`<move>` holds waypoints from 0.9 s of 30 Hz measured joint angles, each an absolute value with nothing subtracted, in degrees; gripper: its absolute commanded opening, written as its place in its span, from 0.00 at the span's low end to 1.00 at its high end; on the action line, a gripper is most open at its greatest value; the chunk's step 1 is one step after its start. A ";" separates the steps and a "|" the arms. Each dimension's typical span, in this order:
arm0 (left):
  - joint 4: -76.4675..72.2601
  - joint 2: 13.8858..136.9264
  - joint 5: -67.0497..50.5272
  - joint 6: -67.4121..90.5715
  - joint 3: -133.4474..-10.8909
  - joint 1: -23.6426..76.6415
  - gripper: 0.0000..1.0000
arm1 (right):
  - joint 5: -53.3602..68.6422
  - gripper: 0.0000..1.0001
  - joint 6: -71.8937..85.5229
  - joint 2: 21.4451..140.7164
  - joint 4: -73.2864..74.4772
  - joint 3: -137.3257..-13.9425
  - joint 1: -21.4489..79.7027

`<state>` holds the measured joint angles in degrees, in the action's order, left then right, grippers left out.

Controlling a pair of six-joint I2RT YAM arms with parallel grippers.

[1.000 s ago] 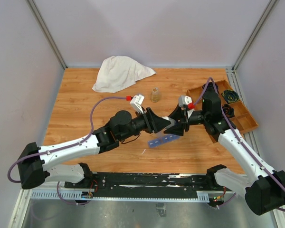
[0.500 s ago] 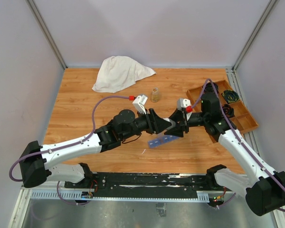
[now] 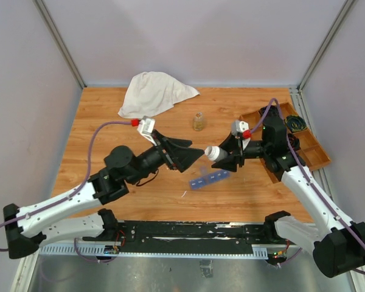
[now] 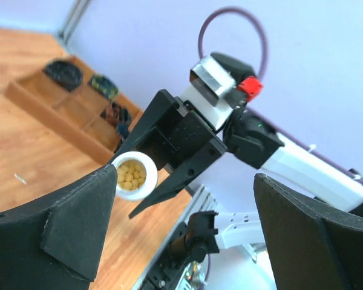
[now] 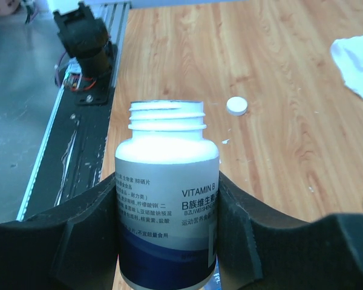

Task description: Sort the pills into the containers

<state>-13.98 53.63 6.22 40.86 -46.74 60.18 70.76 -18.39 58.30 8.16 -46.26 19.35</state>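
Note:
The bottle's opening [image 3: 210,152] has my left gripper hanging close to it, so that gripper should move back before my right gripper tips the bottle over the blue strip [image 3: 208,179].
My right gripper [image 3: 224,156] is shut on a white vitamin bottle [image 3: 213,153], held sideways above the table with its mouth toward the left arm. The bottle [image 5: 167,199] has no cap, and small yellow pills [image 4: 131,175] fill its open mouth. The right gripper [image 5: 167,181] clamps the bottle's label from both sides. My left gripper [image 3: 194,149] hangs open a short way left of the bottle mouth, touching nothing. In the left wrist view the left gripper [image 4: 184,181] has its fingers spread wide. The containers [image 3: 208,179], one blue strip, lie on the table just below the bottle.
A small white round cap [image 5: 236,106] lies on the wood. A white cloth [image 3: 153,92] sits at the back left and a small glass jar [image 3: 199,120] at the back centre. A brown wooden divided tray [image 3: 310,152] stands by the right edge.
My left gripper opened and pulled back to the left, away from the bottle mouth. The right gripper still holds the bottle in nearly the same place.

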 measured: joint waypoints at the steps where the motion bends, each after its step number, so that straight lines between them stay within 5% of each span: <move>1: -14.06 51.09 6.66 39.62 -46.48 60.18 0.99 | 71.26 0.00 -16.49 58.02 6.39 -46.22 18.48; 11: -18.85 35.38 16.95 24.77 -26.65 60.18 0.98 | 62.06 0.01 30.85 59.27 -43.27 -51.13 4.91; 15: -22.65 33.12 17.17 20.78 -16.01 60.18 0.98 | 56.25 0.01 53.10 65.89 -64.79 -58.41 8.45; 18: -24.47 31.64 17.10 18.70 -13.45 60.18 0.98 | 59.44 0.01 55.77 61.30 -67.11 -56.47 15.49; 23: -30.39 31.22 16.69 16.19 -13.47 60.18 0.99 | 51.35 0.01 61.60 58.48 -75.92 -58.76 0.30; 27: -32.56 32.64 16.29 13.78 -13.47 60.20 0.99 | 53.60 0.01 65.17 63.05 -80.88 -56.21 3.73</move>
